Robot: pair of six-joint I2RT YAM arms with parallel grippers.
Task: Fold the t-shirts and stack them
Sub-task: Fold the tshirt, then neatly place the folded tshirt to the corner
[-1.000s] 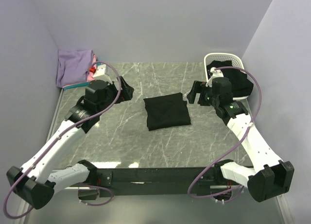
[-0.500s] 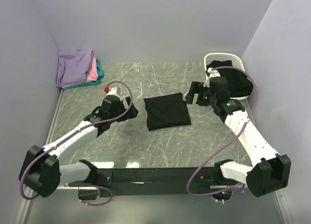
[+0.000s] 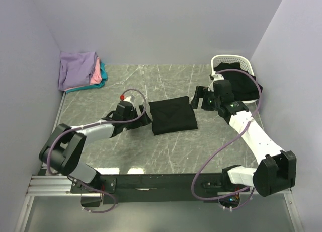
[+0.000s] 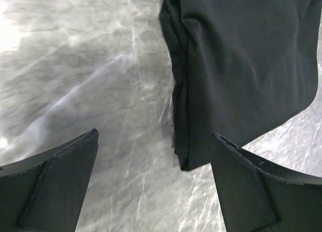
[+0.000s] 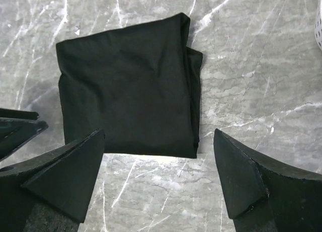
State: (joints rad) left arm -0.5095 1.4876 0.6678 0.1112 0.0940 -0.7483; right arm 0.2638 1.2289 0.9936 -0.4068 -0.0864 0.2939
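Note:
The folded black t-shirt (image 3: 173,116) will sag but stay folded when the robot carries it by its edge, because layers lie close together (image 4: 180,93) along that edge.
A folded black t-shirt (image 3: 172,116) lies flat in the middle of the marble table. My left gripper (image 3: 144,118) sits low at its left edge, open and holding nothing; in the left wrist view the left gripper (image 4: 155,136) straddles the near corner of the black t-shirt (image 4: 246,61). My right gripper (image 3: 198,97) hovers open at the shirt's far right corner. In the right wrist view, the right gripper (image 5: 159,132) is empty above the near edge of the black t-shirt (image 5: 126,81). Folded lavender, pink and teal t-shirts (image 3: 79,70) are stacked at the back left.
A white perforated basket (image 3: 230,60) at the back right holds loose black t-shirts (image 3: 244,87). Lilac walls close in the back and both sides. The left gripper's fingers (image 5: 20,125) show at the left edge of the right wrist view.
My left arm has swung from near the back-left stack down and right to the black shirt's left edge. The right gripper has shifted slightly toward the shirt.

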